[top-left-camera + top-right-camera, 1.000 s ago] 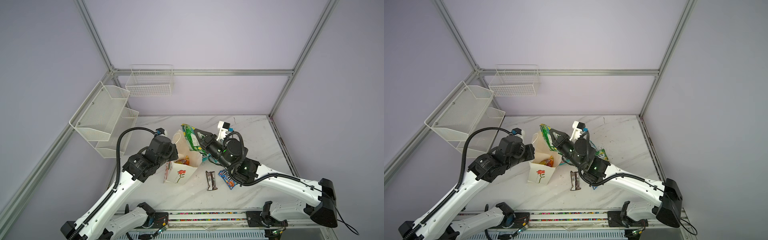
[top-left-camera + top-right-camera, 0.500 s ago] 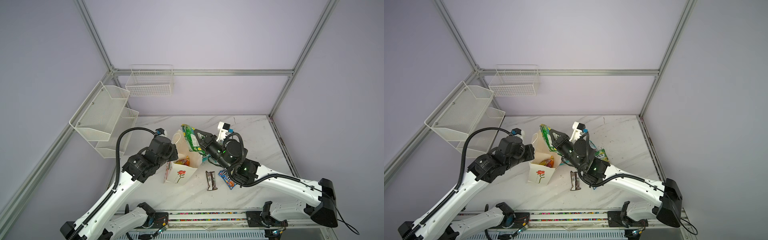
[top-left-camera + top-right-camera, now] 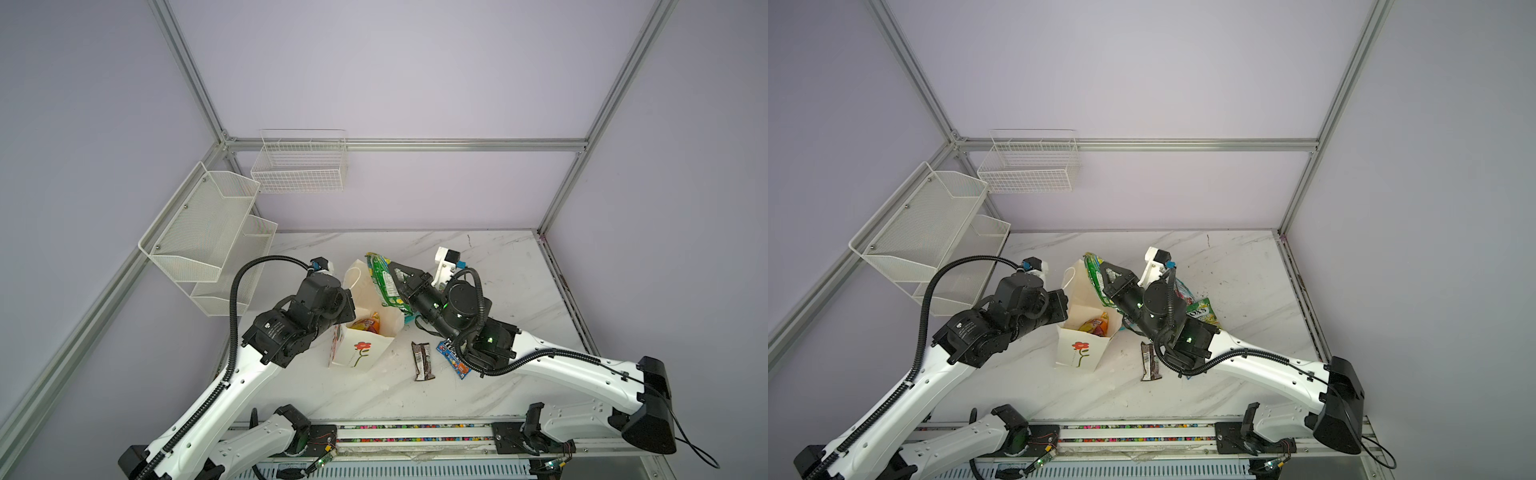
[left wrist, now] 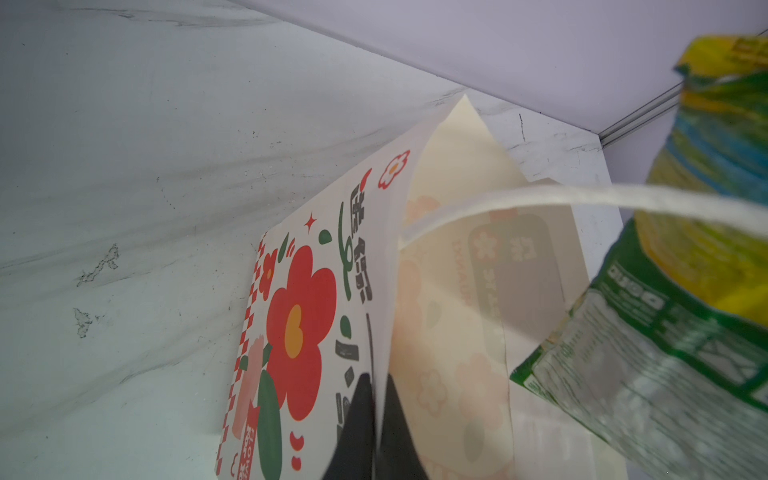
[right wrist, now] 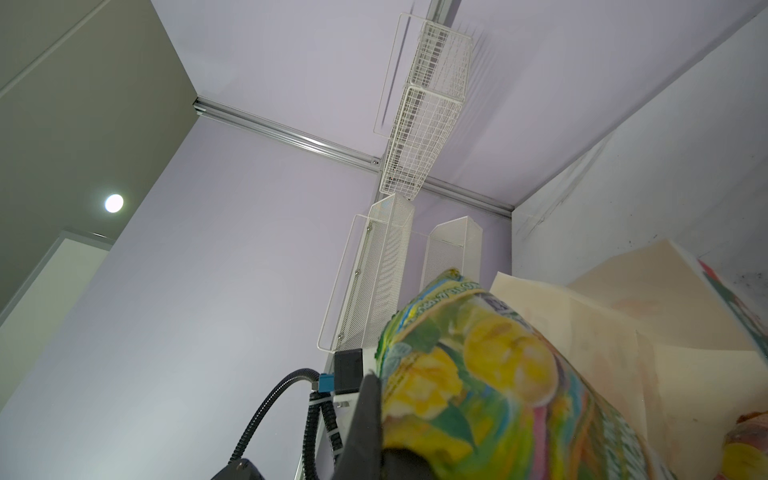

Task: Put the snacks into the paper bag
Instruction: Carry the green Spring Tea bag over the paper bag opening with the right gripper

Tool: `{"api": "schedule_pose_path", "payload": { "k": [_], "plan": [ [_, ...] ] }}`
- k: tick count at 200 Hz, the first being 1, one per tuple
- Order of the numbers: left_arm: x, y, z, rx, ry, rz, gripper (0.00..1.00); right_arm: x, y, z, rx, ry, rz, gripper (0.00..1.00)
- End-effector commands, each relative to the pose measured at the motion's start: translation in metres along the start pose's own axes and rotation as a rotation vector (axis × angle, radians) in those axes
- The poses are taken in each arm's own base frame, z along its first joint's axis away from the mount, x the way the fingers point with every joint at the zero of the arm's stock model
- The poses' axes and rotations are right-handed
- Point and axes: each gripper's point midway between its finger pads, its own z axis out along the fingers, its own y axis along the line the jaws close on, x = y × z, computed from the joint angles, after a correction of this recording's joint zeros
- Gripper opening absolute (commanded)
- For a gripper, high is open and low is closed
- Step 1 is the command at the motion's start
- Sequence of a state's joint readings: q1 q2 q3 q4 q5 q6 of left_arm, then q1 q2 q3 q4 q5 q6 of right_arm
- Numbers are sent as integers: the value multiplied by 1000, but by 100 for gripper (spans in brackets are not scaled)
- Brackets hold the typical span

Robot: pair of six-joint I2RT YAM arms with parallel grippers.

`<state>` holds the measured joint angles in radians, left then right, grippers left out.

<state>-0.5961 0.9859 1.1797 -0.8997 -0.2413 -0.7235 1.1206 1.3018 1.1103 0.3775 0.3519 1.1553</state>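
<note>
The paper bag's opening is wide open below the green pouch (image 3: pixel 380 278), so the robot's right gripper should keep moving inward until the green pouch is fully over the opening (image 3: pixel 374 308), then let go.
The paper bag (image 3: pixel 360 351) (image 3: pixel 1080 353) stands open mid-table, a red flower on its front. My left gripper (image 4: pixel 376 415) (image 3: pixel 1064 309) is shut on the bag's side wall, one finger on each side of the paper. My right gripper (image 3: pixel 400 279) (image 3: pixel 1109 279) (image 5: pixel 384 415) is shut on a green FOX'S pouch (image 3: pixel 384 282) (image 3: pixel 1093 272) (image 5: pixel 478 390), held tilted over the bag's mouth. An orange-purple pouch (image 3: pixel 368 324) (image 3: pixel 1096 326) lies inside the bag. On the table right of the bag lie a dark brown bar (image 3: pixel 422 360) (image 3: pixel 1149 362) and a blue M&M's packet (image 3: pixel 453 360), partly under the right arm.
More pouches lie behind the right arm: a green one (image 3: pixel 1202 318) and a teal one (image 3: pixel 1183 293). White mesh shelves (image 3: pixel 203 226) hang on the left wall and a wire basket (image 3: pixel 299 170) on the back wall. The bag's cord handle (image 4: pixel 540 199) loops across its mouth.
</note>
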Motion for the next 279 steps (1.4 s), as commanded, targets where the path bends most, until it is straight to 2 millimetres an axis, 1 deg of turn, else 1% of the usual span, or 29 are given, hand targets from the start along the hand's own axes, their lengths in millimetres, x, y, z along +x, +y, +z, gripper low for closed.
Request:
{"api": "schedule_pose_path", "payload": {
  "k": [1,33,93,118,168,213,279],
  "plan": [
    [-10,-5,-3,23,-56,-19,0,-7,15,-4,-25,-29,32,0],
    [-9,-4,-2,21,-52,-17,0,-8,11,-6,-12,-37,30,0],
    [-8,-4,1,16,-46,-22,0,-1,7,-1,39,-20,-27,0],
    [-8,-4,1,16,-46,-22,0,1,2,1,69,-21,-47,0],
    [-7,-4,2,13,-44,-18,0,10,3,6,71,-1,-67,0],
    [-7,-4,3,11,-42,-21,0,9,3,4,76,-15,-69,0],
    [-4,-4,4,11,-39,-24,0,14,1,6,83,-8,-73,0]
  ]
}}
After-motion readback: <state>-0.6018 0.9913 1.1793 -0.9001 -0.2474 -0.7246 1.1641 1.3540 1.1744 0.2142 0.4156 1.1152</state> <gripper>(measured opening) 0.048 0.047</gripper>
